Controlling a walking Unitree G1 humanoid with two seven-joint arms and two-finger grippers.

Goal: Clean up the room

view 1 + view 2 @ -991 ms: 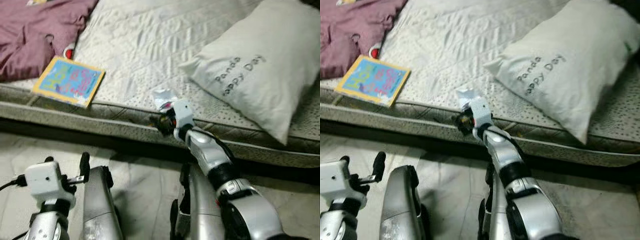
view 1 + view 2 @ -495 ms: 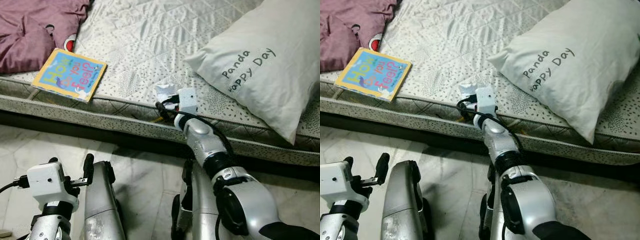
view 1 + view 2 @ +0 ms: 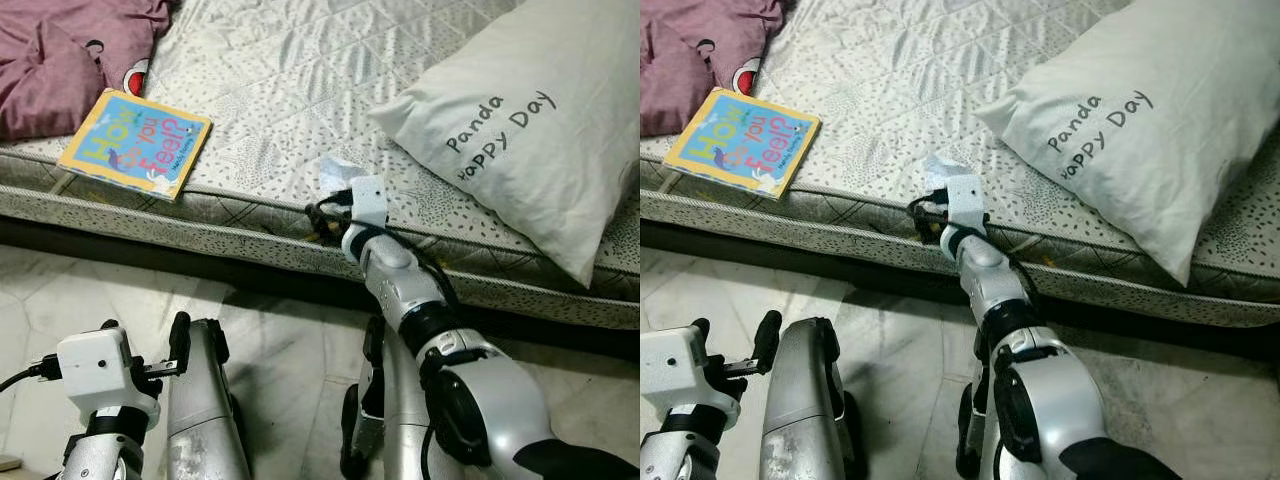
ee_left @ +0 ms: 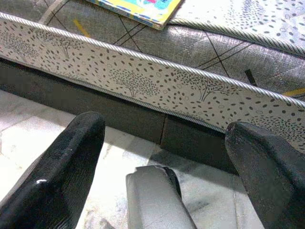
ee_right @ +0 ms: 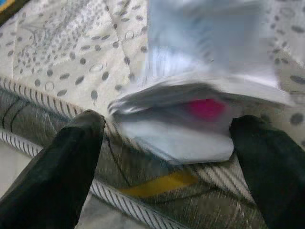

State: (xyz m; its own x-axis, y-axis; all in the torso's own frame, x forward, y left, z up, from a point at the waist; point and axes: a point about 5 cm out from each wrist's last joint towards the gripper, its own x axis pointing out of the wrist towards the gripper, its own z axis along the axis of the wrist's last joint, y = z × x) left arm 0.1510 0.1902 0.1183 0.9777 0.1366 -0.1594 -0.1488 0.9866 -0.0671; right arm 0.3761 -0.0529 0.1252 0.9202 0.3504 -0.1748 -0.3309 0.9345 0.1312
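Note:
The crumpled white wrapper (image 3: 343,174) will pinch into a fold and its flaps will spread out when I lift it, because a thin, creased edge (image 5: 190,86) bends open.
A crumpled white wrapper (image 3: 335,170) with a pink spot lies on the mattress (image 3: 270,90) close to its front edge. My right gripper (image 5: 169,125) is open at that edge, one black finger (image 5: 71,157) on each side of the wrapper (image 5: 200,95), just below it and not closed on it. A colourful children's book (image 3: 135,143) lies flat on the mattress to the left. My left gripper (image 4: 167,131) hangs open low over the tiled floor, facing the mattress side, with nothing between its fingers.
A large white pillow (image 3: 510,120) with printed words sits at the right of the mattress. A purple blanket (image 3: 60,60) is bunched at the far left. The dark bed base (image 4: 143,124) runs under the mattress, above pale floor tiles (image 3: 290,320).
My right gripper has moved up along the mattress edge, closer to the wrapper. The head camera has shifted slightly. The left arm stays where it was.

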